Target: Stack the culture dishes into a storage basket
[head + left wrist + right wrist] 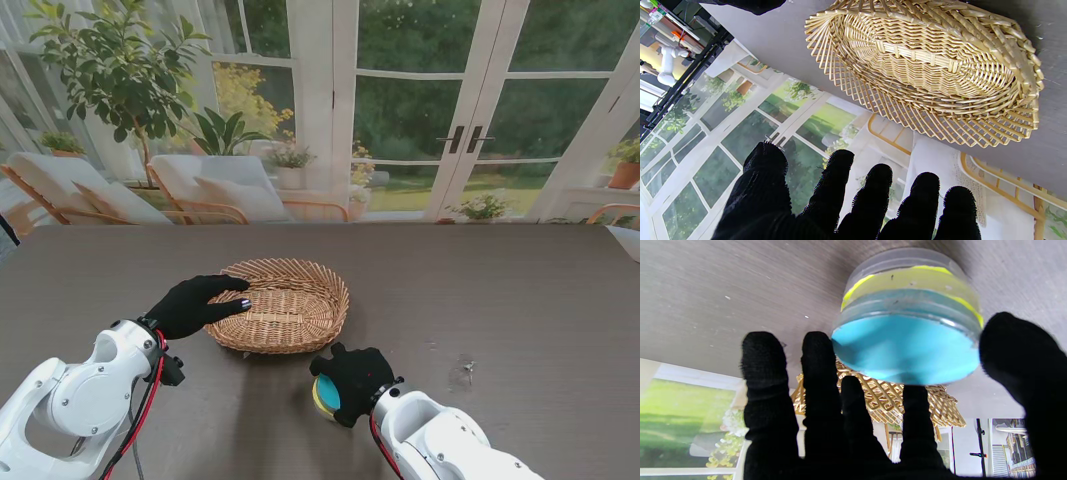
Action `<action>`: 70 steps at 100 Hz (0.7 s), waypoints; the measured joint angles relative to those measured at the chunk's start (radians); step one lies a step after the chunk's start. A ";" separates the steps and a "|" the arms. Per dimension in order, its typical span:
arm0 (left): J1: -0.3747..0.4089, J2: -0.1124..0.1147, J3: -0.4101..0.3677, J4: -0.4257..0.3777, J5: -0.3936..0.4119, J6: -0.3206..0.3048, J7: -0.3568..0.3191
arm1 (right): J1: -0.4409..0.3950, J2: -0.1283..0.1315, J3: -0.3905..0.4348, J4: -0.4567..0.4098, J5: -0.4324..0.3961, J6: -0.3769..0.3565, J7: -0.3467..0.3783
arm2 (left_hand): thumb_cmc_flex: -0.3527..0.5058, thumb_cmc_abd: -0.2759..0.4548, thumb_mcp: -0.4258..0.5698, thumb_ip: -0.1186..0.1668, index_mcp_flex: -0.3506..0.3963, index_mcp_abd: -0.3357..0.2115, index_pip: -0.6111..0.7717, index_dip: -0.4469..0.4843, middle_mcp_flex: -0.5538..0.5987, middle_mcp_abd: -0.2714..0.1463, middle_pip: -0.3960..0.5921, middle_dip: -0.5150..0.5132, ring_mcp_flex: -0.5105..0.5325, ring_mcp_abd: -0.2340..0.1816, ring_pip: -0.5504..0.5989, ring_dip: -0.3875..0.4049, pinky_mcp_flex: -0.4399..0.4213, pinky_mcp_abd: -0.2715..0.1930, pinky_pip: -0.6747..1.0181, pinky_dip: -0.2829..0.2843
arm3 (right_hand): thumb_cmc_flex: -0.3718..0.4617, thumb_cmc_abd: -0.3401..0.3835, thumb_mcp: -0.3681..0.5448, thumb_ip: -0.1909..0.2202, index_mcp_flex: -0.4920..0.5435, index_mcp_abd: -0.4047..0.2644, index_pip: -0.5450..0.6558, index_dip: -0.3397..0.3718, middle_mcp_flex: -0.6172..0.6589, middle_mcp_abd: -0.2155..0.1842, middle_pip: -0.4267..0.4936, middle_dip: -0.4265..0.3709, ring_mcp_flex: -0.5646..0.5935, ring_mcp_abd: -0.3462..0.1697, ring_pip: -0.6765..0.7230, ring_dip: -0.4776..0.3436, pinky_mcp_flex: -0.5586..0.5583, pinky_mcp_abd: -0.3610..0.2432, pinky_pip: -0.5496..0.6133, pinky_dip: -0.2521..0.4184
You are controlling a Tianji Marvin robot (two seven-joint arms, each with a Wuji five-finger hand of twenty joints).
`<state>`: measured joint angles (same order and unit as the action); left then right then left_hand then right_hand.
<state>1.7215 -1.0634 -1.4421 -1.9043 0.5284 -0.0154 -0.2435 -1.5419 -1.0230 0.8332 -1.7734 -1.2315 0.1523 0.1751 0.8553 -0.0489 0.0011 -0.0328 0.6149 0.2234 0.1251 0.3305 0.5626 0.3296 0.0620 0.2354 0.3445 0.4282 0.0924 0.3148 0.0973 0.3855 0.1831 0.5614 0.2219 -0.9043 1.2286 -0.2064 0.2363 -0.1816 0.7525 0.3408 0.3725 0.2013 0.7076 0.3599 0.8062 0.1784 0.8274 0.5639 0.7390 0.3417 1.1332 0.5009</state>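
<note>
The blue lid rests flush on the clear container (906, 291) with the yellow band, so the whole container (326, 394) will rise as one when the robot lifts it into the basket.
An oval wicker basket (335, 290) sits mid-table with nothing in it (1023, 66). My left hand (195, 305), in a black glove, hovers at its left rim, fingers (840, 173) spread and holding nothing. Nearer to me, a clear round container with a yellow band stands on the table, a blue lid (907, 346) on top of it. My right hand (358, 380) is over the container, thumb (1020, 360) on one side and fingers (820, 373) on the other, spread around it without closing. The basket (883, 400) shows beyond the container.
The dark wood-grain table (520, 300) stretches to the right and far side. A small pale smudge (463, 372) marks the table to the right of my right hand. Behind the far edge is a backdrop of windows, chairs and plants.
</note>
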 measured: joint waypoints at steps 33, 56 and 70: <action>-0.002 0.001 0.001 0.000 0.000 0.004 -0.006 | -0.003 0.000 0.003 0.004 -0.004 0.000 -0.009 | 0.000 0.000 0.000 0.000 0.000 0.000 0.000 0.000 0.000 0.000 0.000 0.000 0.000 0.000 0.000 0.000 0.000 0.000 0.000 0.000 | -0.028 0.064 -0.003 0.000 -0.019 0.009 0.001 -0.006 -0.014 0.000 -0.001 0.000 -0.013 -0.005 0.001 0.000 0.000 -0.001 0.000 0.018; -0.004 0.002 0.003 0.000 -0.002 0.007 -0.012 | -0.031 -0.001 0.039 -0.013 -0.007 -0.005 -0.008 | 0.000 0.000 0.000 0.000 0.000 0.000 0.000 0.000 0.000 0.000 0.000 0.000 0.000 0.000 0.000 0.000 0.000 0.000 0.000 0.000 | -0.046 0.162 -0.106 0.000 -0.039 0.011 -0.015 -0.024 -0.024 -0.001 -0.002 0.000 -0.039 -0.005 -0.063 -0.031 0.000 -0.004 -0.020 0.018; -0.007 0.003 0.004 0.000 -0.005 0.009 -0.017 | -0.043 -0.001 0.050 -0.031 -0.011 -0.007 -0.004 | 0.000 0.000 0.000 0.000 0.000 0.000 0.000 0.000 0.000 0.000 0.000 0.000 0.000 0.000 0.000 0.000 0.000 0.000 0.000 0.000 | -0.072 0.225 -0.184 0.001 -0.039 0.011 -0.021 -0.026 -0.037 -0.026 -0.009 -0.002 -0.102 0.018 -0.162 -0.071 0.000 -0.005 -0.040 0.018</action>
<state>1.7143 -1.0604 -1.4381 -1.9048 0.5235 -0.0065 -0.2603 -1.5847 -1.0236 0.8833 -1.8042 -1.2421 0.1453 0.1714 0.8553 -0.0487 0.0011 -0.0328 0.6149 0.2234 0.1251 0.3305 0.5626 0.3296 0.0620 0.2354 0.3446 0.4282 0.0924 0.3148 0.0973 0.3855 0.1831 0.5614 0.1497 -0.6791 1.0447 -0.2054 0.1975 -0.1704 0.7318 0.3145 0.3358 0.1753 0.6988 0.3574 0.7043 0.1965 0.6650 0.4927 0.7386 0.3362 1.0935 0.5187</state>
